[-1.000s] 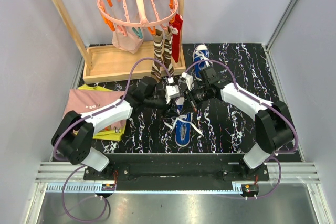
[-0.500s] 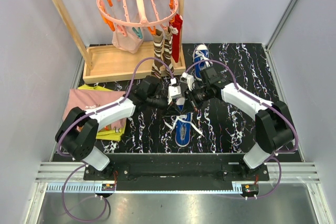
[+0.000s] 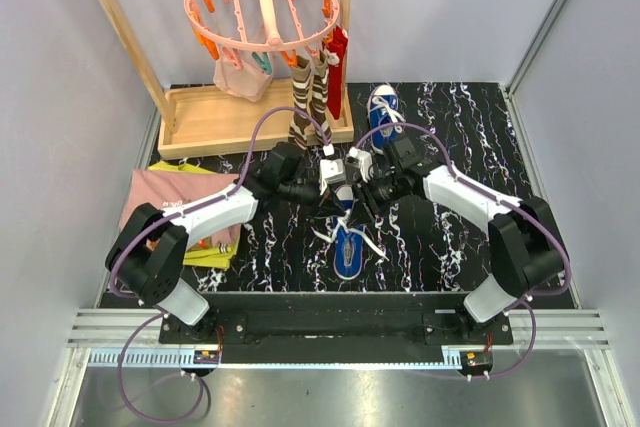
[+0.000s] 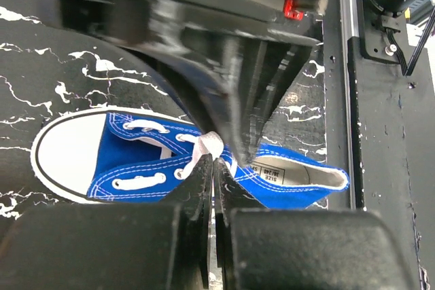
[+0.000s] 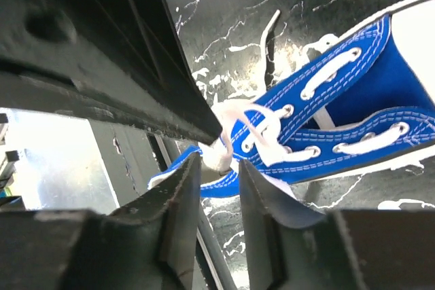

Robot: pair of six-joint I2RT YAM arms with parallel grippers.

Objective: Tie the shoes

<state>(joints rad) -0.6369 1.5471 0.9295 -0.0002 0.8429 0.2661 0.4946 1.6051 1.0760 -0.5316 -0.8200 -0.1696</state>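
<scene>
Next, my right gripper takes the lace loop (image 5: 221, 157) that my left gripper pinches inside my right gripper's open fingers, before my left gripper grips the other loop.
One blue shoe (image 3: 348, 243) lies toe toward the far side at mid-table, below both grippers; its white laces (image 3: 322, 236) trail to either side. A second blue shoe (image 3: 384, 104) rests at the back. My left gripper (image 3: 333, 183) is shut, pinching a white lace (image 4: 209, 146) at its tips (image 4: 212, 161) above the shoe (image 4: 129, 161). My right gripper (image 3: 362, 185) faces it tip to tip. In the right wrist view its jaws stand open (image 5: 219, 162), with a lace loop (image 5: 224, 147) in the gap over the shoe (image 5: 367, 100).
A wooden rack base (image 3: 225, 115) with a pink peg hanger (image 3: 262, 2) and hanging striped socks (image 3: 308, 97) stands at the back left. Folded pink and yellow clothes (image 3: 180, 209) lie at the left edge. Metal rails (image 3: 340, 332) run along the near edge.
My left gripper has closed on the lace. My right gripper, shut before, has opened, and its arm has shifted slightly toward the near side.
</scene>
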